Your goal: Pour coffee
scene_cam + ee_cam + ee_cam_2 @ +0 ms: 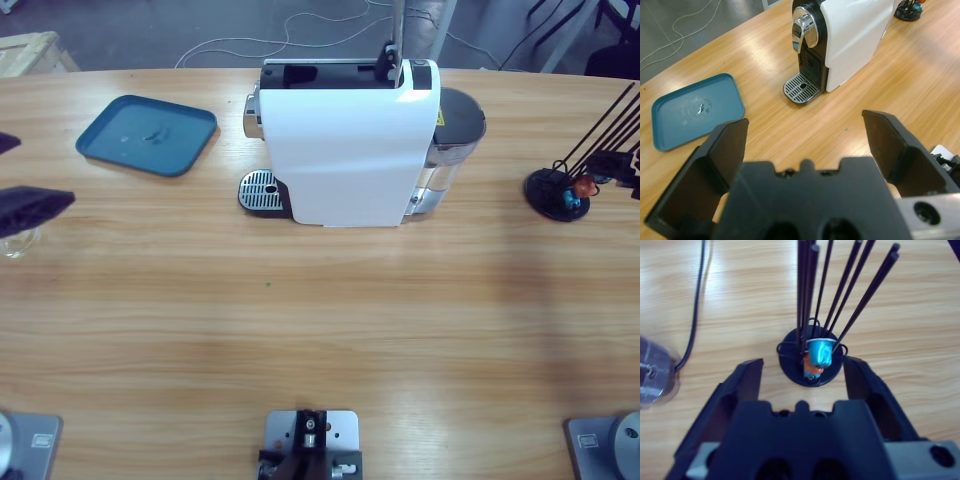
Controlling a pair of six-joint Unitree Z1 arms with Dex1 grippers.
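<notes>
I see the blue capsule (820,353) stacked loosely above the orange capsule (811,367), so I expect the blue capsule to come away alone when I lift it from the holder.
The white coffee machine (345,150) (855,40) stands mid-table, its empty drip grate (260,190) (801,88) facing left. My left gripper (28,175) (805,125) sits at the left edge, open, aimed at the machine, with nothing between its jaws. Just below it stands a clear glass (15,243), partly covered by the gripper. The coffee is out of view. My right gripper (622,165) (802,365) hangs open over the black capsule holder (556,193) (787,357), its jaws either side of a blue capsule (820,352).
A teal tray (147,134) (690,112) lies at the back left. The machine's clear water tank (455,130) (655,375) is on its right side, with a black cable (695,315) beside it. The holder's thin black rods (840,290) rise towards the right gripper.
</notes>
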